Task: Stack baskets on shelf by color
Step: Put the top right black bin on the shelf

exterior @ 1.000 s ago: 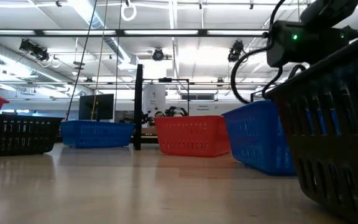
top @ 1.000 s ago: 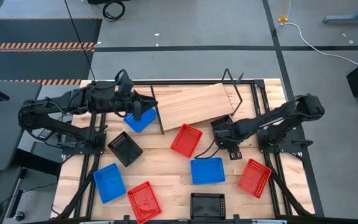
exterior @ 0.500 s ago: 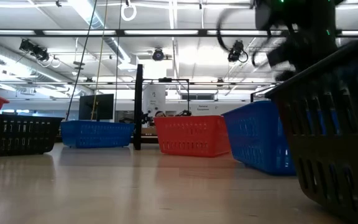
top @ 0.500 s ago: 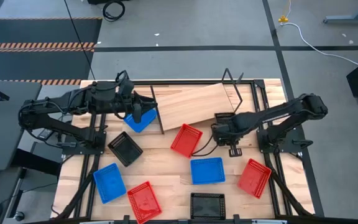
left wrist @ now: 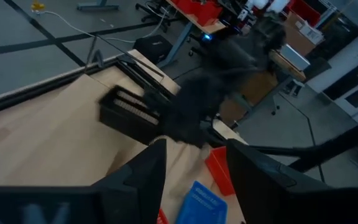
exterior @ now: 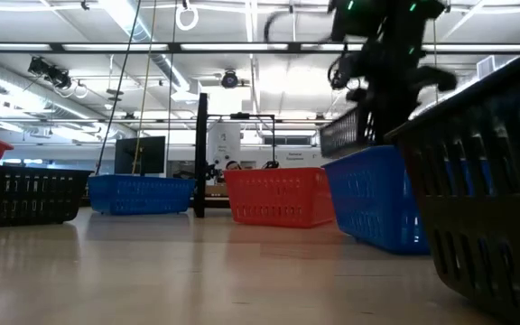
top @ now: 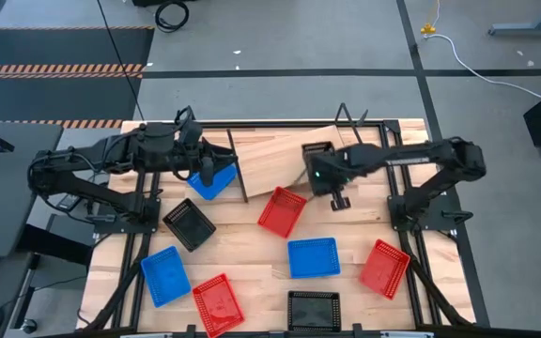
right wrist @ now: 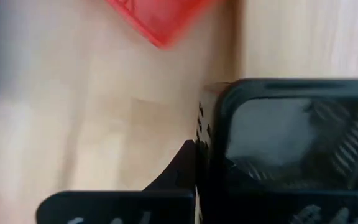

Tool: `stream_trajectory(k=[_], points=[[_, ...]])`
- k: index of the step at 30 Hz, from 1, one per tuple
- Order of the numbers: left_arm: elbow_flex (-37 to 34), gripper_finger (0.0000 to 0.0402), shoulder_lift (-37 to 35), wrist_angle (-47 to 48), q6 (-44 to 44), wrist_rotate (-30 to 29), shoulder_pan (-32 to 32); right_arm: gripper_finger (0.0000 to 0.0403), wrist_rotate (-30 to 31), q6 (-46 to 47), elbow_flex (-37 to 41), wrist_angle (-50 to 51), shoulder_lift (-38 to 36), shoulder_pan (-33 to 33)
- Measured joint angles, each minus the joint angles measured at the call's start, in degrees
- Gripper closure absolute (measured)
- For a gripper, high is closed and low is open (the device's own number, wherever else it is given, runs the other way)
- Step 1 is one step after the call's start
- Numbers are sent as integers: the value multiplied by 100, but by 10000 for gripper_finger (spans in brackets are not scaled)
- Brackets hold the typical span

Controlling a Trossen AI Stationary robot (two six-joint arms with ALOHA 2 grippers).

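The black basket is hanging with its open top up above a clear part of the wooden shelf, so my right gripper keeps lowering the basket until its bottom sits there.
My right gripper is shut on a black basket and holds it in the air over the right part of the slanted wooden shelf. The low view shows this basket raised above the table. My left gripper hangs open over a blue basket lying on the table at the shelf's left end; its fingers have nothing between them. A red basket sits on the table just in front of the shelf. My right gripper grips the black basket by one side wall at its rim, with one finger on the outside; the other finger is hidden by the basket. The fingers point down from above. The basket is lifted clear, its open top up.
On the table lie more baskets: black, blue, red, blue, red and black. Black wire frames stand at the shelf's ends. Bare plank lies left of the held basket.
My right gripper has lifted the black basket off the table beside the shelf's right end. It has carried the basket up and toward the far and left edges, out over the plank. The left arm has kept still.
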State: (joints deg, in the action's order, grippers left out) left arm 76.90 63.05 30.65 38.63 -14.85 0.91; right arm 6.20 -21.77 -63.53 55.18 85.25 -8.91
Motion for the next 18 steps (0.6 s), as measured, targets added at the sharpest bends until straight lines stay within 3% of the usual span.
stream_trajectory(k=[9,18], points=[[2,230,0,-28,211,-32,502,399,-110,-851,0,-315,750,-1254],[2,230,0,-26,448,-295,815,396,-109,-1375,2,-357,1034,-1513]])
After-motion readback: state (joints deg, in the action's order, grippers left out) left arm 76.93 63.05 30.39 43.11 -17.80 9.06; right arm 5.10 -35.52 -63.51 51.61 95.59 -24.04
